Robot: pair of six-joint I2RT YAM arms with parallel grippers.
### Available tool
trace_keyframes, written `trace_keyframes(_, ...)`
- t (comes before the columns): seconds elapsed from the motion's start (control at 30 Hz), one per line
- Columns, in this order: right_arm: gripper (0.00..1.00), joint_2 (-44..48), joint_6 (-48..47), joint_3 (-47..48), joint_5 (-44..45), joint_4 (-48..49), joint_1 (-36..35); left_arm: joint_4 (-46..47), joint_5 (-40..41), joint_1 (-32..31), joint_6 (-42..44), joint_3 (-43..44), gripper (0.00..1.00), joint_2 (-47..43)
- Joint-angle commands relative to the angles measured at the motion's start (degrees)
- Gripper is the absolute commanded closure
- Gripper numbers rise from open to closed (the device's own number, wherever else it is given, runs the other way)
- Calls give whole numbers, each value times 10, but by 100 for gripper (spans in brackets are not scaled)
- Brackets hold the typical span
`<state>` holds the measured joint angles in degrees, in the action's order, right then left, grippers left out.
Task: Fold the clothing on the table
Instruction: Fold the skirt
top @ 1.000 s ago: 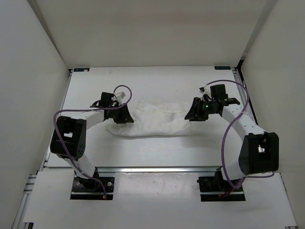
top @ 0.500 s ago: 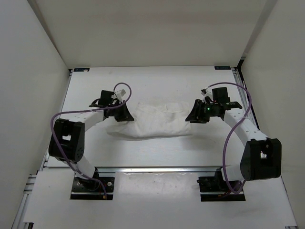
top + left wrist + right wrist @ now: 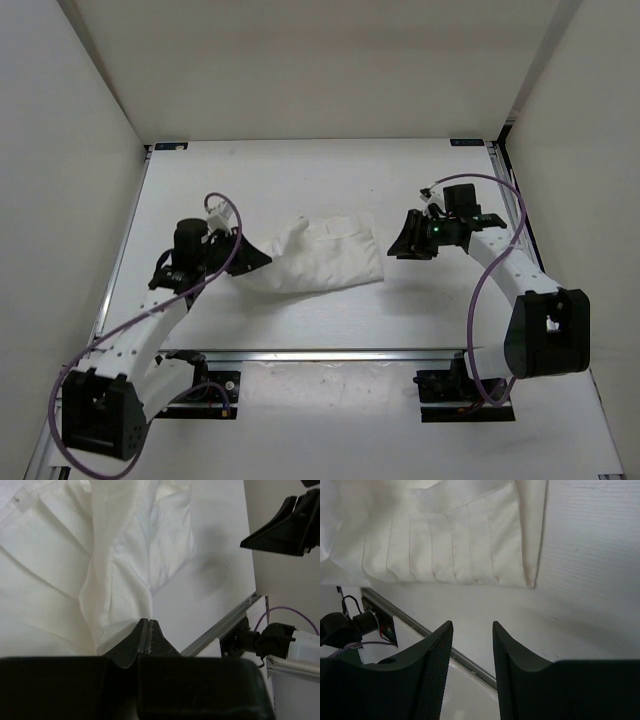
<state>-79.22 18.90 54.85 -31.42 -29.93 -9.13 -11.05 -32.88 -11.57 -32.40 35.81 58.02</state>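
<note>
The clothing stands up in a fold at the robot's left gripper (image 3: 290, 238), so next the left gripper lays the fold flat toward the bar (image 3: 240, 352) before both grippers grab the clothing's far edge.
The clothing (image 3: 325, 255) is a thin white pleated garment lying in the middle of the table (image 3: 300, 180), with its left part pulled up into a ridge. My left gripper (image 3: 262, 262) is shut on the clothing's left edge. In the left wrist view the cloth (image 3: 120, 570) rises straight from the closed tips of the left gripper (image 3: 148, 621). My right gripper (image 3: 398, 245) hovers open just off the clothing's right end with nothing between its fingers. The right wrist view shows the pleated edge (image 3: 445, 540) lying beyond the open right gripper (image 3: 473, 625).
An aluminium rail (image 3: 320, 353) runs along the table's near edge, with both arm bases in front of it. White walls enclose the left, right and far sides. The right gripper's black fingers (image 3: 285, 525) show at the top right of the left wrist view.
The left gripper has shut on the clothing's left edge and the left arm has swung out and up. The cloth is now bunched and shorter on the left. The right gripper barely moved.
</note>
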Motion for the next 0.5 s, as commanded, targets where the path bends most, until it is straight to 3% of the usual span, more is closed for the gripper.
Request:
trace_keyframes(0.0,57,-18,-13,8,-10,2,-2,-31,21,0,-43,-50,100,-109)
trace_keyframes(0.13,57,-38,-15,25,-8,-4,-9,-140,77,56,-61,-111,100,-270)
trace_keyframes(0.17,56,-48,-16,25,-7,-2,-13,-166,97,66,-61,-125,93,-292)
trace_keyframes(0.2,56,-55,-20,29,-4,-2,-19,-180,94,74,-57,-135,58,-298)
trace_keyframes(0.27,55,-73,-30,53,1,-10,-30,-180,89,74,-57,-145,42,-290)
trace_keyframes(0.3,56,-88,-33,61,3,-13,-36,-174,94,69,-52,-138,28,-283)
trace_keyframes(0.33,56,-102,-39,79,7,-26,-41,-172,103,58,-44,-138,2,-262)
trace_keyframes(0.47,56,-129,-50,132,12,-35,-53,-149,68,60,17,-73,1,-137)
